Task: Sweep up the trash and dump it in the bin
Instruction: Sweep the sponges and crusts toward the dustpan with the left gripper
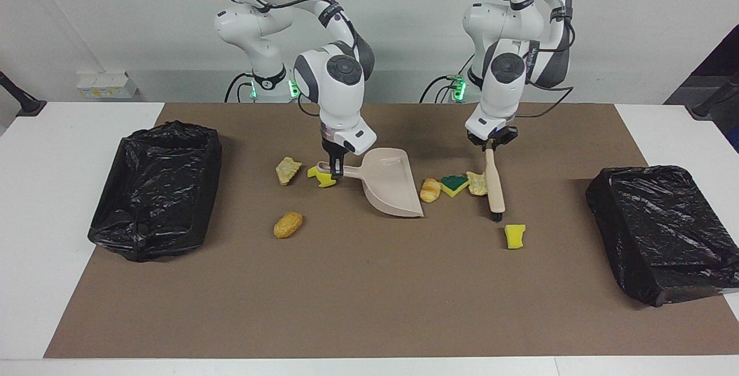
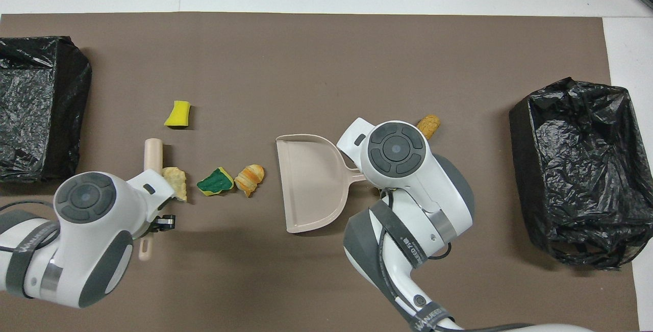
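A yellow sponge (image 2: pixel 178 113) lies past the brush's end, so next my left gripper moves the brush farther, behind that sponge, and tilts it before sweeping toward the dustpan.
My right gripper (image 1: pixel 335 169) is shut on the handle of the beige dustpan (image 1: pixel 392 188), whose mouth faces the left arm's end. My left gripper (image 1: pixel 489 144) is shut on the handle of the beige brush (image 1: pixel 494 182), its bristles down on the mat. A tan pastry bit (image 1: pixel 476 183) lies against the brush, a small gap from the green-topped sponge (image 1: pixel 454 185). A croissant (image 1: pixel 429 189) lies just off the pan's lip. One yellow sponge (image 1: pixel 514 235) sits past the brush tip. Another yellow sponge (image 1: pixel 321 178) lies under the pan's handle. A tan scrap (image 1: pixel 287 170) and a golden nugget (image 1: pixel 287 224) lie beside it.
Two bins lined with black bags stand on the brown mat, one bin (image 1: pixel 138 243) at the right arm's end and one bin (image 1: pixel 635 272) at the left arm's end. White table borders the mat (image 1: pixel 369 306).
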{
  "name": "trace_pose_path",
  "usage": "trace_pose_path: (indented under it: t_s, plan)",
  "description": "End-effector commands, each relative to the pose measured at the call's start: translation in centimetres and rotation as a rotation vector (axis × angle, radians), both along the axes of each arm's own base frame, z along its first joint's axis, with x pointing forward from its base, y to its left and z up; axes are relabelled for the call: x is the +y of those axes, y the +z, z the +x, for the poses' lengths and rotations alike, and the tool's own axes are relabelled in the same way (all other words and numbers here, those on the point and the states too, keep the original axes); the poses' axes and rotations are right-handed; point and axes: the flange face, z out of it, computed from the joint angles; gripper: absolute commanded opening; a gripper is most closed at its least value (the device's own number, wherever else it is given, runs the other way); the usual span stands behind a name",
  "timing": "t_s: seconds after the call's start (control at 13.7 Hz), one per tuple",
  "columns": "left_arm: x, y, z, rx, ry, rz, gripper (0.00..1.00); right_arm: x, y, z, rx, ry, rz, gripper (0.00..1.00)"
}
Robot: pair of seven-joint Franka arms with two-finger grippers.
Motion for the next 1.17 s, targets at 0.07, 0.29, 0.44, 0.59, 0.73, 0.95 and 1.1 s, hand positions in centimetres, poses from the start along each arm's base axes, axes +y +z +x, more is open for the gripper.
trace_pose_path:
  t_s: [0.07,0.29,0.44,0.59,0.73,0.95,1.1]
  plan:
    - [-2.2,4.1,1.4,0.050,-0.129,-0.008,0.00,0.6,-1.0,-0.9,-0.008,-0.082,-0.017,0.00]
    - [3.0,7.6,5.8,0.025,-0.196,-0.041,0.00,0.6,-1.0,-0.9,-0.008,-0.083,-0.017,0.00]
    - [6.4,7.7,8.8,0.029,-0.281,-0.061,0.00,0.6,-1.0,-0.9,-0.009,-0.085,-0.016,0.00]
    - [9.5,7.5,11.9,0.002,-0.333,-0.075,0.00,0.6,-1.0,-0.9,-0.010,-0.084,-0.016,0.00]
    - [12.9,7.0,15.2,-0.029,-0.354,-0.071,0.00,0.7,-0.9,-0.9,-0.013,-0.070,-0.014,0.00]
    - [16.9,5.2,17.8,-0.001,-0.398,-0.071,0.00,0.6,-1.0,-0.8,-0.012,-0.071,-0.015,0.00]
    - [17.3,3.0,18.2,0.029,-0.433,-0.076,0.00,0.6,-1.0,-0.8,-0.012,-0.071,-0.015,0.00]
